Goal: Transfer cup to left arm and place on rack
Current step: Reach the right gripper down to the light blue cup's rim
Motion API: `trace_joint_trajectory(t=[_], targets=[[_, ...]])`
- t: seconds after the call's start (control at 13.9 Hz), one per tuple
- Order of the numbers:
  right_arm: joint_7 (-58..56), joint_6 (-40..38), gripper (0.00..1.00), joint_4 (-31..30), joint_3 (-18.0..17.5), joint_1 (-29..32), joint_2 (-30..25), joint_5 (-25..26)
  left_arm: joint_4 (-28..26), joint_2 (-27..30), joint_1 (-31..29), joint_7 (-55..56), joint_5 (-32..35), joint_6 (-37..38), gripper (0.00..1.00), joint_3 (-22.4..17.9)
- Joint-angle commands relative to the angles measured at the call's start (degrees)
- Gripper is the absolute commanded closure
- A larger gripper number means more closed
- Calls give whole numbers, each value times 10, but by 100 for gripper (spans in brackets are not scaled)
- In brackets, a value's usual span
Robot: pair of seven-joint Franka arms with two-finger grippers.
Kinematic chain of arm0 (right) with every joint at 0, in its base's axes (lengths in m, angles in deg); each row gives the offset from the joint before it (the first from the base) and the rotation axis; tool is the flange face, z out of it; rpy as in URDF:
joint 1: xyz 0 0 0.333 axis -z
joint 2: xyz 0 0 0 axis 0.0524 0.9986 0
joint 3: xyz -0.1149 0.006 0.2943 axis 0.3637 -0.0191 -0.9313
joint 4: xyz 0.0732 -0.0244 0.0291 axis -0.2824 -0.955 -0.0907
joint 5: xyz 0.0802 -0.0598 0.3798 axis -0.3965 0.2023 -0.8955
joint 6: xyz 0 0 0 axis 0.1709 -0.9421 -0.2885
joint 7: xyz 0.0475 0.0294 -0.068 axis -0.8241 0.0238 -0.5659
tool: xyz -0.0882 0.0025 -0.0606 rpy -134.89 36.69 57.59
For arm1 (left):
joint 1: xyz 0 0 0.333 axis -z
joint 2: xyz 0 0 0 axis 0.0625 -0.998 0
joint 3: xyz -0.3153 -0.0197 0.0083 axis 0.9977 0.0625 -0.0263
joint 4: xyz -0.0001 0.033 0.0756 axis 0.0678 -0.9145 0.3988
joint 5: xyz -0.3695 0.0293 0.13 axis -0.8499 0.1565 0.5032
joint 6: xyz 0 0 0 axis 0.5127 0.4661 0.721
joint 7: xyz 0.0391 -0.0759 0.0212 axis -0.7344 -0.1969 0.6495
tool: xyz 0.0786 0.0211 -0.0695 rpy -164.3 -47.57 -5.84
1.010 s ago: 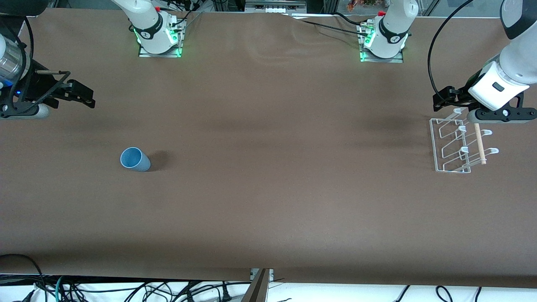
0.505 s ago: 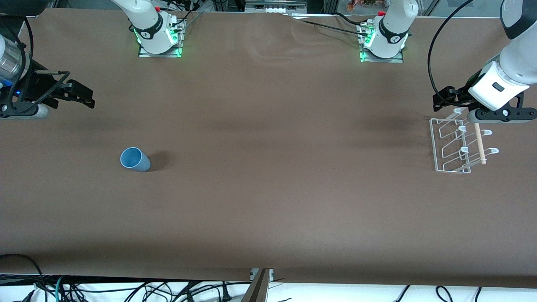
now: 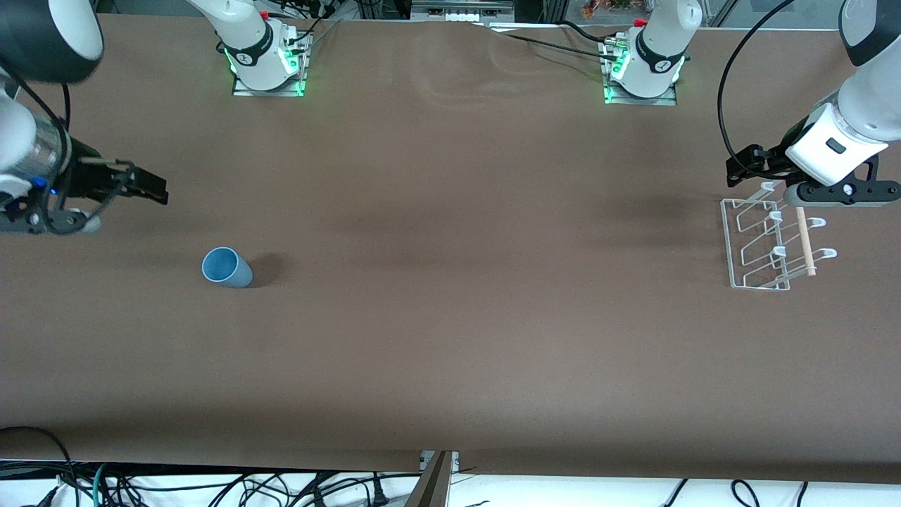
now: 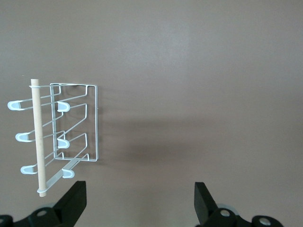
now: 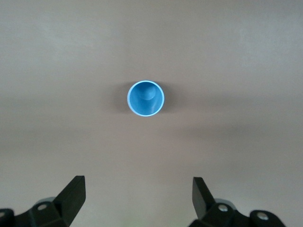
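My open right gripper should keep going toward the cup's rim (image 3: pixel 219 280) until the cup's side is between its fingers. The light-blue cup (image 3: pixel 224 265) stands free in front of it with its opening up.
The light-blue cup (image 3: pixel 227 267) stands upright, mouth up, on the brown table toward the right arm's end. In the right wrist view the cup (image 5: pixel 146 98) is seen from above, ahead of my right gripper (image 5: pixel 137 198), which is open and empty. In the front view my right gripper (image 3: pixel 156 190) hangs over bare table beside the cup, not touching it. The white wire rack (image 3: pixel 767 243) with its wooden rod (image 3: pixel 805 243) lies at the left arm's end. My left gripper (image 3: pixel 746 165) waits open and empty over the table by the rack (image 4: pixel 97 123); it also shows in the left wrist view (image 4: pixel 140 203).
The two arm bases (image 3: pixel 267 67) (image 3: pixel 640 74) with green lights stand along the table's edge farthest from the front camera. A black cable (image 3: pixel 725 105) loops beside the left arm. Loose cables (image 3: pixel 211 486) lie below the table's front edge.
My right arm has swung its gripper closer to the cup. The cup, the rack and the left arm have not moved.
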Motion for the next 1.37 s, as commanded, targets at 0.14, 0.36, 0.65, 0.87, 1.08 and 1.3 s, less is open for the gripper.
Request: trace_joint_trajectory(t=[0.14, 0.36, 0.65, 0.87, 1.08, 1.3], targets=[[-26, 42, 0, -1, -3, 12, 70, 8, -4, 8, -4, -2, -11, 4, 0, 3], [-37, 91, 0, -38, -3, 14, 90, 8, -4, 8, -4, -2, -11, 4, 0, 3], [-48, 187, 0, -111, -3, 18, 93, 7, -4, 7, -4, -2, -11, 4, 0, 3], [-48, 236, 0, -138, -3, 24, 108, 6, -4, 7, -4, -2, -11, 4, 0, 3], [-60, 283, 0, -167, -3, 29, 112, 6, -4, 7, -4, -2, -11, 4, 0, 3], [-61, 332, 0, -201, -3, 35, 116, 6, -4, 7, -4, -2, -11, 4, 0, 3]])
